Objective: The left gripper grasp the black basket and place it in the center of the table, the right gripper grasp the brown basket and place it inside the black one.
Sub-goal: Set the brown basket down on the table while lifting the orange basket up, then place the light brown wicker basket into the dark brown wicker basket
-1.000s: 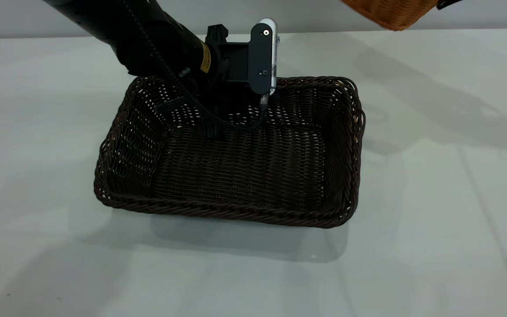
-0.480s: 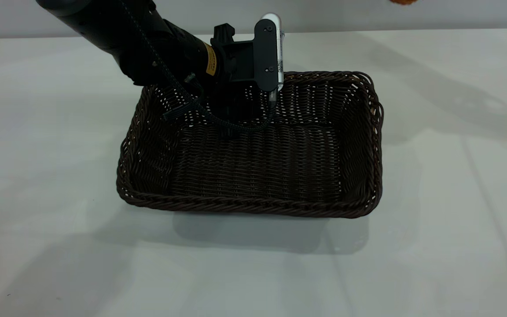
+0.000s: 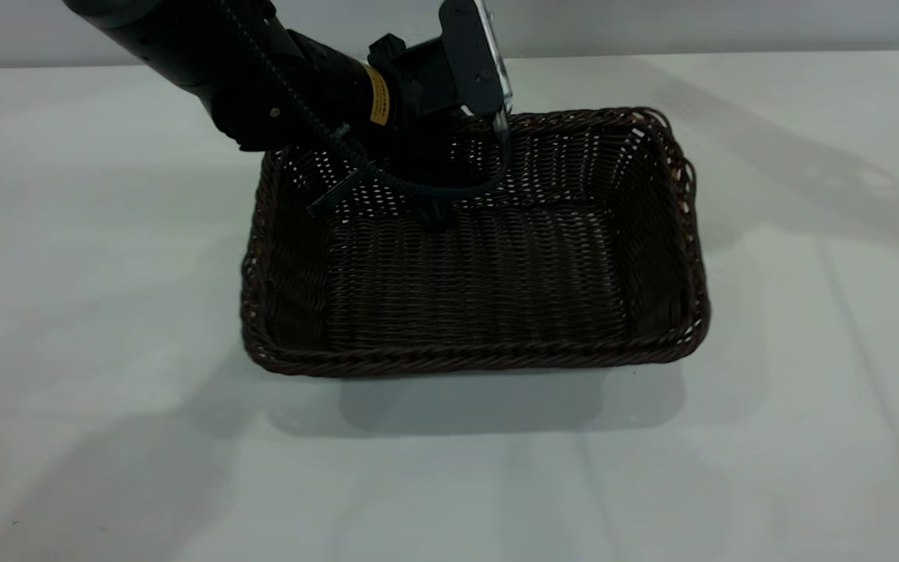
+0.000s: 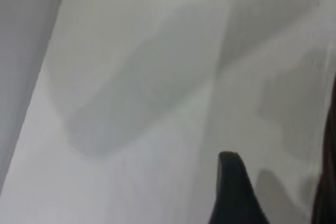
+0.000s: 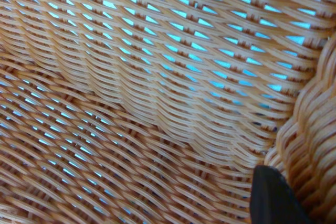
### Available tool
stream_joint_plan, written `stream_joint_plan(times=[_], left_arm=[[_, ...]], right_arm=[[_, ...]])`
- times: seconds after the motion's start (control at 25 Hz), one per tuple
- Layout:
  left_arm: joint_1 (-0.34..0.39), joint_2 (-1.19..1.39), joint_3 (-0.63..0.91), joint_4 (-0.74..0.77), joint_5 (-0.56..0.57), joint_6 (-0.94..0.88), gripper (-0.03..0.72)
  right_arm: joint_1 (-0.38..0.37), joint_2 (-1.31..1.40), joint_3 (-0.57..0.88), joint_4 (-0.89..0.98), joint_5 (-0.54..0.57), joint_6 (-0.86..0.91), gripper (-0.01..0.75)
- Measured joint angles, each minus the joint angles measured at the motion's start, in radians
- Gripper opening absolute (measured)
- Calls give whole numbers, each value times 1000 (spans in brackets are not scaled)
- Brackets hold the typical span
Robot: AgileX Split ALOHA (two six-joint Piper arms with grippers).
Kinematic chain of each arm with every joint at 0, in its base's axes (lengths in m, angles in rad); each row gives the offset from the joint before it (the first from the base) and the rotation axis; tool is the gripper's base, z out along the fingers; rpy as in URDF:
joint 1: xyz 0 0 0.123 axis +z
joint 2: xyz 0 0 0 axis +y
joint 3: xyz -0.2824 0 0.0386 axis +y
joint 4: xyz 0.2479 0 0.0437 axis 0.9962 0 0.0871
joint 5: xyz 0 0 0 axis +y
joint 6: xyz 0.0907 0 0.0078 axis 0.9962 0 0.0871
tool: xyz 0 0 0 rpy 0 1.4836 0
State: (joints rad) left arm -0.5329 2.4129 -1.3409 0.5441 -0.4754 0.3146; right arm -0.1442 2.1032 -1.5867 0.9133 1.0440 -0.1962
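The black basket's inside (image 3: 474, 272) has my open left gripper reaching over it, so my left gripper should move away before my right gripper puts the brown basket (image 5: 157, 98) down into it.
The black basket (image 3: 481, 289) sits near the middle of the white table (image 3: 90, 437), long side toward the camera. My left gripper (image 3: 432, 204), with its yellow label, reaches down over the basket's far wall and is part open at that wall, one finger inside. In the left wrist view one black finger (image 4: 231, 192) shows over bare table. My right gripper is out of the exterior view. In the right wrist view the brown basket (image 5: 147, 93) fills the picture, and one black finger (image 5: 270, 198) lies against its braided rim (image 5: 310, 129), gripping it.
The left arm's black forearm (image 3: 207, 55) slants in from the upper left over the table. The table's far edge (image 3: 730, 53) meets a grey wall. Soft shadows lie on the table at the right.
My left gripper has carried the black basket to the right and a little farther back, turning it squarer. The brown basket has risen out of the exterior view's top edge.
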Motion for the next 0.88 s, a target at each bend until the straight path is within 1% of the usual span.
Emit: stream_joint_plan(times=[0.36, 0.64, 0.76, 0.88], left_arm=[[0, -54, 2, 0, -41, -34, 408], [-1, -105, 4, 20, -35, -53, 408], [-1, -167, 4, 20, -1, -89, 408], [5, -238, 4, 20, 83, -123, 408]], right_arm=[[0, 0, 0, -4, 0, 0, 127], [-7, 0, 0, -7, 3, -10, 128], [-39, 0, -3, -17, 1, -15, 130], [-101, 0, -11, -24, -2, 7, 129]])
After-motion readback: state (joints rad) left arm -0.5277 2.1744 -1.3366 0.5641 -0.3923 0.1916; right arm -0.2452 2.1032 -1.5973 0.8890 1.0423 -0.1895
